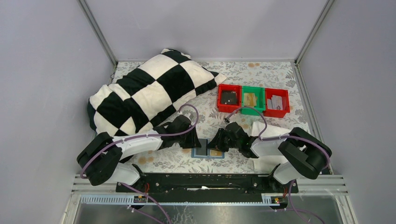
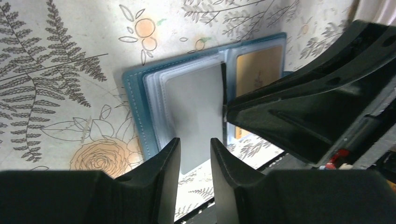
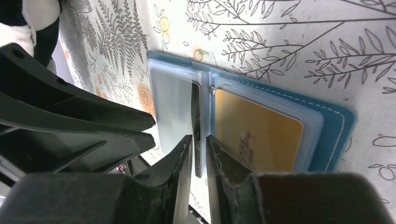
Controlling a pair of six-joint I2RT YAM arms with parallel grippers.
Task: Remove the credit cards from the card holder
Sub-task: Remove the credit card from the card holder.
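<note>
Only the dark card's thin edge (image 3: 196, 119) sticks out at the spine, so next my right gripper draws the card out while my left gripper steadies the grey panel (image 2: 195, 105).
The teal card holder (image 1: 208, 157) lies open on the floral tablecloth between my two grippers. Its left panel holds a dark card that looks grey through the sleeve. Its right panel holds a gold card (image 3: 257, 130) in a clear sleeve. My left gripper (image 2: 195, 151) is open, its fingertips just over the dark card's near end. My right gripper (image 3: 198, 142) is almost closed on the edge of the dark card poking out of the left pocket, by the holder's spine. In the top view, the left gripper (image 1: 199, 143) and right gripper (image 1: 216, 145) nearly meet over the holder.
A black-and-white checked pillow (image 1: 149, 91) fills the back left. Three small bins stand at the back right: red (image 1: 229, 98), green (image 1: 252, 99) and red (image 1: 276, 102), each with things inside. The black rail of the arm bases (image 1: 201, 179) runs just in front of the holder.
</note>
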